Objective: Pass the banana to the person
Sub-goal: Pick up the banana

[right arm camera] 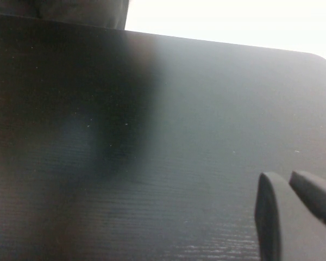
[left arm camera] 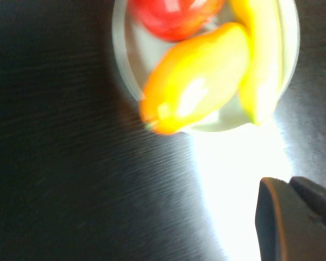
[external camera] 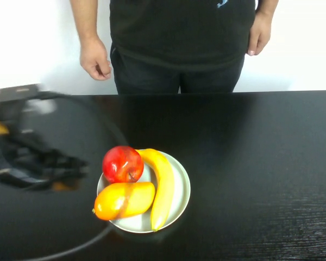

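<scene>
My left gripper should move next toward the banana's bend (external camera: 164, 175), since pale plate (external camera: 148, 174) shows on both sides of it, until its fingers straddle the bend, then close.
The banana (external camera: 163, 187) lies on a pale plate (external camera: 183, 190), on the side away from my left arm, beside a red apple (external camera: 122, 163) and an orange-yellow mango (external camera: 125, 199). The person (external camera: 179, 38) stands behind the table's far edge, arms hanging down. My left gripper (external camera: 76, 163) hovers blurred just left of the plate, shut and empty. In the left wrist view the left gripper (left arm camera: 287, 182) is off the plate (left arm camera: 119, 54), and the banana (left arm camera: 263, 60) lies to the right of the mango (left arm camera: 198, 81). My right gripper (right arm camera: 285, 176) is shut over bare table and is out of the high view.
The black table (external camera: 261, 163) stretches wide to the right of the plate. A dark cable (external camera: 98, 236) curves from my left arm past the plate's front. The person's hands (external camera: 95, 60) hang above the far edge. A bright glare patch (left arm camera: 239, 163) lies on the table by the plate.
</scene>
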Controlling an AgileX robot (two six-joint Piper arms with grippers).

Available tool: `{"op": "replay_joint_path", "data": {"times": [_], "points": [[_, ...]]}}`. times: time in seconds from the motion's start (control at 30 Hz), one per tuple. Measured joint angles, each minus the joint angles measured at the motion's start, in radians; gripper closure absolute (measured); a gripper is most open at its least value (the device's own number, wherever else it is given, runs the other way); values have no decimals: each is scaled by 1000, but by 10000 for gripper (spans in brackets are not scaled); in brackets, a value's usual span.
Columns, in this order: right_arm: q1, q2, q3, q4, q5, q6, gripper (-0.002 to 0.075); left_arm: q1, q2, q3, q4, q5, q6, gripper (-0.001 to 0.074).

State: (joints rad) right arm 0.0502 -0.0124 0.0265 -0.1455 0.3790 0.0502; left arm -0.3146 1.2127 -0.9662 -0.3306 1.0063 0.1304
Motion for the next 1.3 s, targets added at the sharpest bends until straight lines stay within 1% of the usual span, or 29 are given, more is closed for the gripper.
{"op": "replay_joint_path", "data": {"times": [0.13, 0.23, 0.33, 0.4, 0.5, 0.57, 0.67, 0.73, 0.8, 0.83, 0.9, 1.0, 1.3], "points": [[0, 0, 0, 0, 0, 0, 736, -208, 186, -117, 85, -41, -100, 739], [0, 0, 0, 0, 0, 0, 736, -321, 323, -213, 148, -40, -168, 739], [0, 0, 0, 0, 0, 0, 736, -397, 452, -312, 186, -20, -200, 739], [0, 0, 0, 0, 0, 0, 736, -421, 528, -369, 193, -10, -205, 739], [0, 0, 0, 0, 0, 0, 736, -431, 608, -423, 226, -5, -202, 722], [0, 0, 0, 0, 0, 0, 736, -431, 647, -445, 246, -3, -200, 666], [0, 0, 0, 0, 0, 0, 736, -429, 699, -468, 260, -5, -200, 497], [0, 0, 0, 0, 0, 0, 736, -429, 722, -473, 264, -30, -203, 343], [0, 0, 0, 0, 0, 0, 736, -429, 737, -474, 285, -63, -233, 264], [0, 0, 0, 0, 0, 0, 736, -429, 744, -475, 302, -80, -261, 240], [0, 0, 0, 0, 0, 0, 736, -429, 763, -488, 340, -100, -315, 217], [0, 0, 0, 0, 0, 0, 736, -429, 797, -516, 395, -112, -358, 204], [0, 0, 0, 0, 0, 0, 736, -419, 894, -553, 413, -144, -375, 197]]}}
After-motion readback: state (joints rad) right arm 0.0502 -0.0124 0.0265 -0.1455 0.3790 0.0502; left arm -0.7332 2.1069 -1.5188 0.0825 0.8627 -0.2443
